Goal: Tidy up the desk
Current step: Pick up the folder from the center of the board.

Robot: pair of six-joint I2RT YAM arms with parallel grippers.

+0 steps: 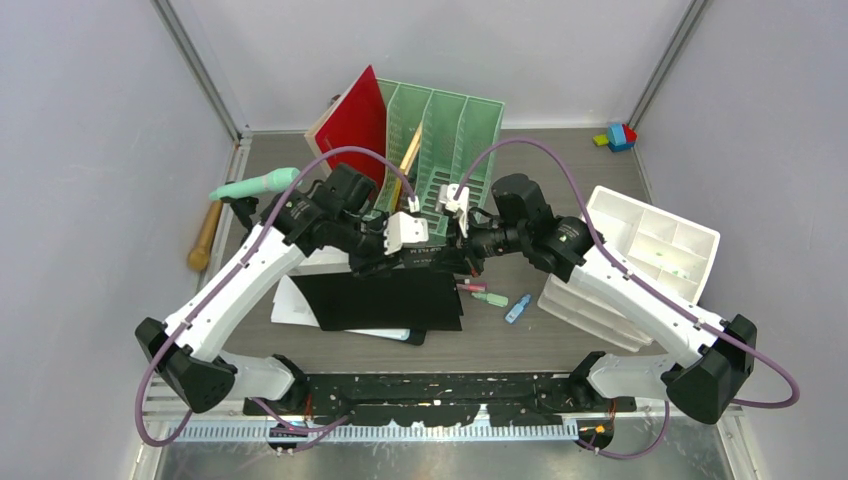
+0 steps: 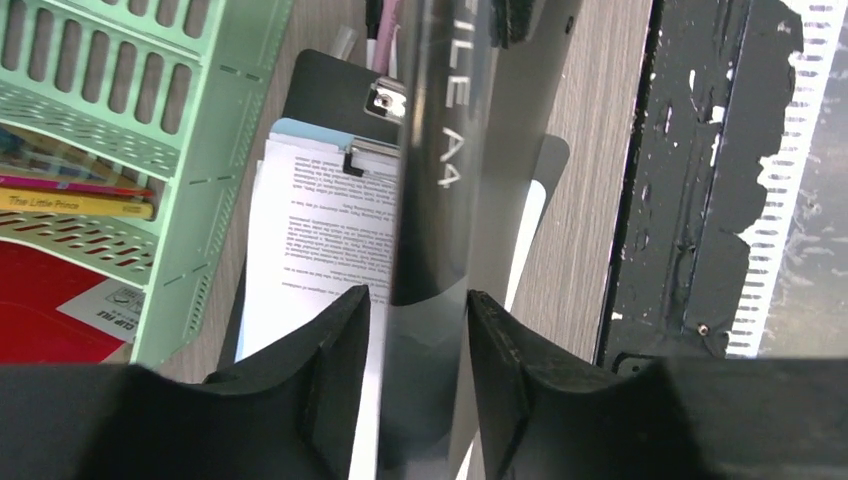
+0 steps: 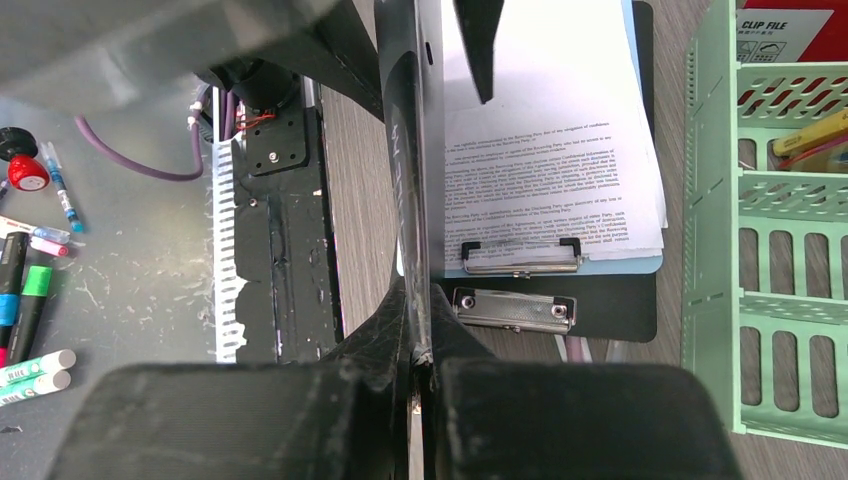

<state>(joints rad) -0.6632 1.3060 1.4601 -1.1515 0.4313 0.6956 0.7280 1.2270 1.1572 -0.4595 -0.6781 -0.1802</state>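
The black folder (image 2: 428,300) has my left gripper's open fingers around it, so next my left gripper closes on it before my right gripper opens and moves back from its edge (image 3: 421,340).
The wood-grain desk (image 1: 560,170) carries a clipboard with printed papers (image 3: 550,150), which also shows in the left wrist view (image 2: 320,200). Both arms meet over it at a black A4 file folder (image 1: 385,298). My right gripper (image 3: 418,350) is shut on the folder's thin edge (image 3: 405,150) and holds it up on edge. My left gripper (image 2: 418,295) is open, its jaws standing either side of the folder (image 2: 435,190) with a gap on the left side. In the top view the left gripper (image 1: 415,252) and right gripper (image 1: 462,243) sit close together.
A mint-green file rack (image 1: 450,130) with a red clip file (image 1: 360,120) stands behind. A white drawer unit (image 1: 640,260) is at the right. Markers (image 1: 490,295) lie beside the folder. A teal tool (image 1: 255,185) and wooden handle (image 1: 205,235) lie at the left, coloured blocks (image 1: 618,137) back right.
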